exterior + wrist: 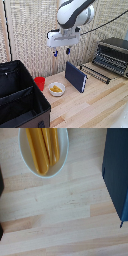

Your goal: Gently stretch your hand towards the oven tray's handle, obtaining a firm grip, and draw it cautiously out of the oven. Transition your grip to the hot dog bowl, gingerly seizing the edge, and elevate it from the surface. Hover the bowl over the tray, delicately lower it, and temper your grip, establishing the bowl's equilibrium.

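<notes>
I expect the dark blue slab [75,77] to fall flat when I reach for the hot dog bowl, because the slab stands on edge [73,85] close to the bowl.
The hot dog bowl [56,89], small and white with yellowish pieces in it, stands on the wooden table; the wrist view shows it from above [44,150]. High above it and a little behind, my gripper [61,51] hangs open, blue fingertips apart and nothing between them. At the exterior view's right sits the black and silver oven [116,52]. The oven tray [96,73], a dark wire rack, reaches out low from the oven's front over the table. Its handle is too thin to tell apart from the other bars.
A dark blue slab [76,76] stands on edge between bowl and rack, also in the wrist view [117,173]. A red cup [39,82] sits beside the bowl. A large black case [20,100] fills the exterior view's left. A pale curtain hangs behind.
</notes>
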Motion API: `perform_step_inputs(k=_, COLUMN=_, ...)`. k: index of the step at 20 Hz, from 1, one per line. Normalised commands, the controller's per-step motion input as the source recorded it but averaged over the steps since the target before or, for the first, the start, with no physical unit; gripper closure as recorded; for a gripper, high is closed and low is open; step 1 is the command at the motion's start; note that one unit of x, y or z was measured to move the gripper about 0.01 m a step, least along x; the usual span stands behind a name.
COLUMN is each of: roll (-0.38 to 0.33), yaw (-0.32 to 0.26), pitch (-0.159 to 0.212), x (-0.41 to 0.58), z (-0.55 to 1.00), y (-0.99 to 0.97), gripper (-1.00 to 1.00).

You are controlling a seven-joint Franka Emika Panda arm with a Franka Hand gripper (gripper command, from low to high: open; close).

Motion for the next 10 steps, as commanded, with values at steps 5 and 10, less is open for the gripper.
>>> perform_step_inputs(k=5, roll=-0.240, yaw=0.188, pitch=-0.062, x=-0.161, z=0.11, y=-0.15, gripper=-1.00)
perform_step_inputs(k=10, roll=-0.259, yaw=0.197, pitch=-0.090, x=-0.155, z=0.11, y=-0.25, gripper=-1.00)
